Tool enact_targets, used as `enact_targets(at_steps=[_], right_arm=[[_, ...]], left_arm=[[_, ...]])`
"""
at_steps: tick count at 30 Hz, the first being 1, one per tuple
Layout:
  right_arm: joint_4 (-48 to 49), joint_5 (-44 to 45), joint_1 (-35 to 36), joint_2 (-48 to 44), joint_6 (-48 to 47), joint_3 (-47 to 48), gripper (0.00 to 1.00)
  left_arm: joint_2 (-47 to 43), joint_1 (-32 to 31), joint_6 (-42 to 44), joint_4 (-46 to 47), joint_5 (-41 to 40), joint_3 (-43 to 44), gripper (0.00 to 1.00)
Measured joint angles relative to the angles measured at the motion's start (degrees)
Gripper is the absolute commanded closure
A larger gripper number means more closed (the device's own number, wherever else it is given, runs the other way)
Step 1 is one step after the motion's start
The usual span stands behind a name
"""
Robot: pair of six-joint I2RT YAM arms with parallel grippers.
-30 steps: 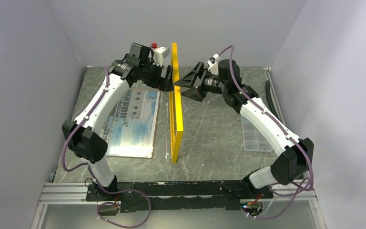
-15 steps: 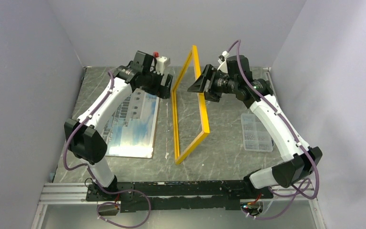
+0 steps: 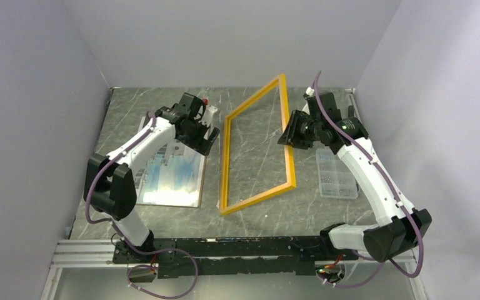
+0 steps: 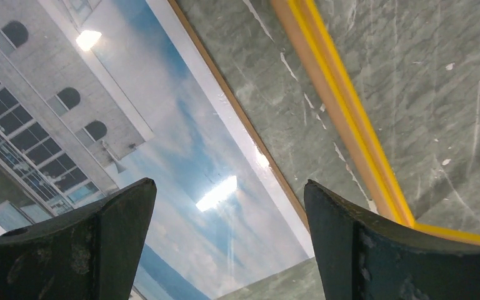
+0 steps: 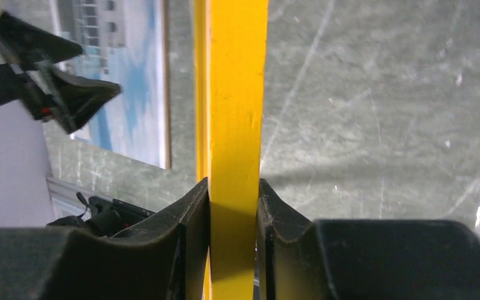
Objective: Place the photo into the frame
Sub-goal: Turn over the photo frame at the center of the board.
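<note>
The frame's raised edge (image 3: 290,167) has open table (image 3: 305,179) next to the clear plastic box. My right gripper goes on letting that edge down until the frame is lying flat.
The frame (image 3: 254,150) has a yellow border. It leans with its left long edge on the table and its right long edge raised. My right gripper (image 3: 288,134) is shut on that raised edge; in the right wrist view the yellow bar (image 5: 234,94) is pinched between the fingers of the gripper (image 5: 233,184). The photo (image 3: 174,169), a white building against blue sky, lies face up left of the frame. My left gripper (image 3: 204,135) is open and empty, low over the photo's right edge. In the left wrist view the gripper (image 4: 227,186) hangs over the photo (image 4: 181,144), with the frame's edge (image 4: 350,125) beside it.
A brown board (image 4: 237,112) lies under the photo, showing along its right edge. A clear plastic box (image 3: 336,176) of small parts sits right of the frame, under my right arm. A small white scrap (image 3: 219,203) lies near the frame's near corner. Grey walls close in both sides.
The frame has tipped from standing upright on edge to leaning right, its upper edge carried right and down by my right gripper. My left gripper has drawn away from it and lowered over the photo.
</note>
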Motion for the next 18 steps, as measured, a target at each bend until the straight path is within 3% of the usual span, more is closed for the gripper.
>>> enact_targets(at_steps=[2, 5, 18], right_arm=[[-0.3, 1.0, -0.7, -0.2, -0.5, -2.9, 0.83], [1.9, 0.4, -1.7, -0.9, -0.5, -6.4, 0.87], [3.5, 6.6, -3.0, -1.9, -5.9, -12.6, 0.80]], left_arm=[[-0.3, 0.0, 1.2, 0.9, -0.2, -0.9, 0.07], [-0.6, 0.1, 2.9, 2.8, -0.8, -3.1, 0.07], [2.1, 0.5, 6.1, 7.1, -3.6, -7.2, 0.09]])
